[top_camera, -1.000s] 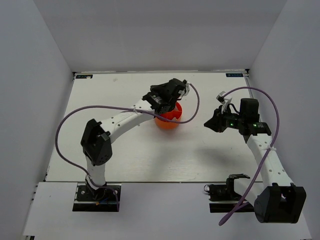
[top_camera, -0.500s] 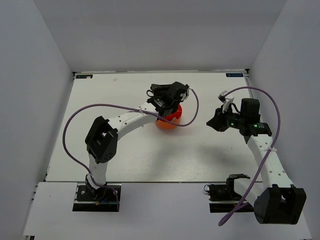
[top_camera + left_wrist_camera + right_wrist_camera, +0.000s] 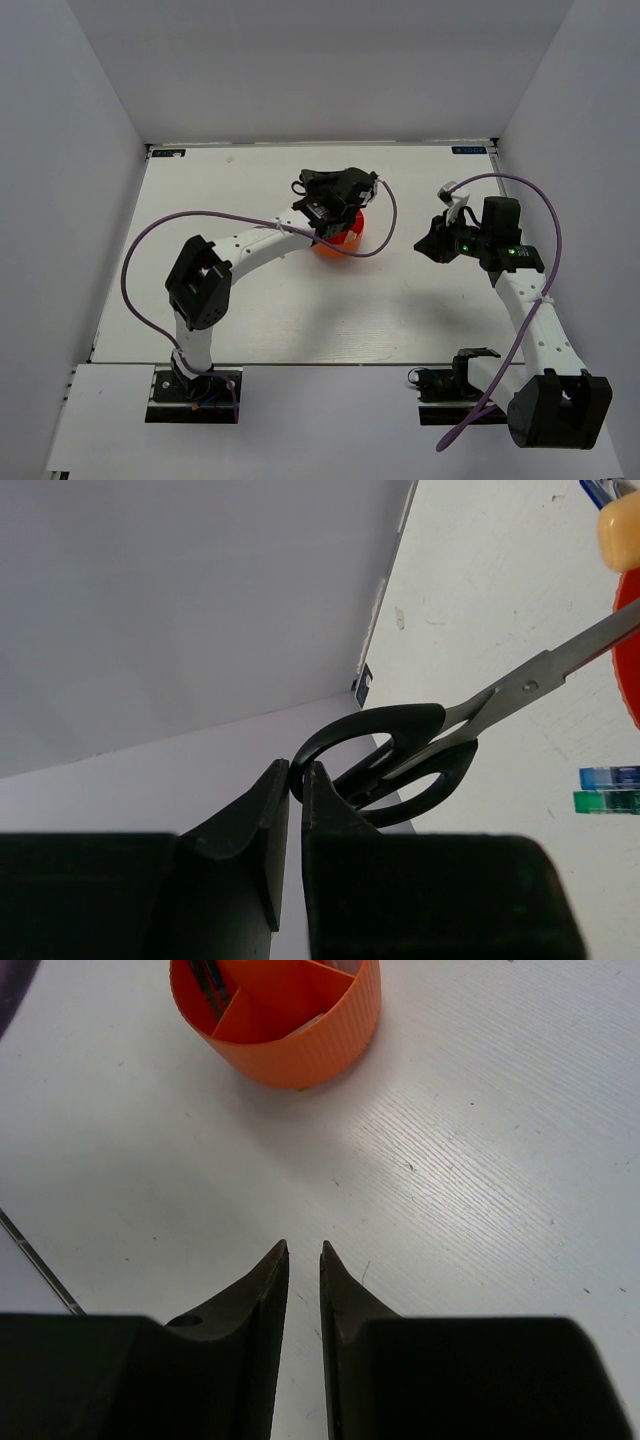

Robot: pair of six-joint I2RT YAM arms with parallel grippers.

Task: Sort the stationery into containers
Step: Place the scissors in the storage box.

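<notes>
The scissors' blades lie slanted across the orange-red container's rim (image 3: pixel 617 645) with handles outside it, so next my left gripper moves them farther over the container's inside (image 3: pixel 353 236) before opening.
My left gripper (image 3: pixel 297 768) is shut on one handle ring of the black-handled scissors (image 3: pixel 400 750). Their blades (image 3: pixel 560 660) slant toward the orange-red container's rim (image 3: pixel 632 650). From above, the left gripper (image 3: pixel 335 195) hangs over the container (image 3: pixel 343 240) and covers much of it. A peach-orange tip (image 3: pixel 620 530) shows beside that rim. My right gripper (image 3: pixel 430 245) hovers right of the container. Its jaws (image 3: pixel 304 1248) stand a narrow gap apart with nothing between them. The container (image 3: pixel 290 1030) lies ahead of it, with thin dark pens (image 3: pixel 210 980) in one compartment.
Small blue (image 3: pixel 610 777) and green (image 3: pixel 608 801) pen ends stick out over the white table (image 3: pixel 250 310) near the scissors' handles. White walls enclose the table on the left, back and right. The left arm's purple cable (image 3: pixel 150 235) loops over the left half.
The left gripper with the scissors has shifted slightly to the front over the container, and its elbow has swung. The right arm has hardly moved.
</notes>
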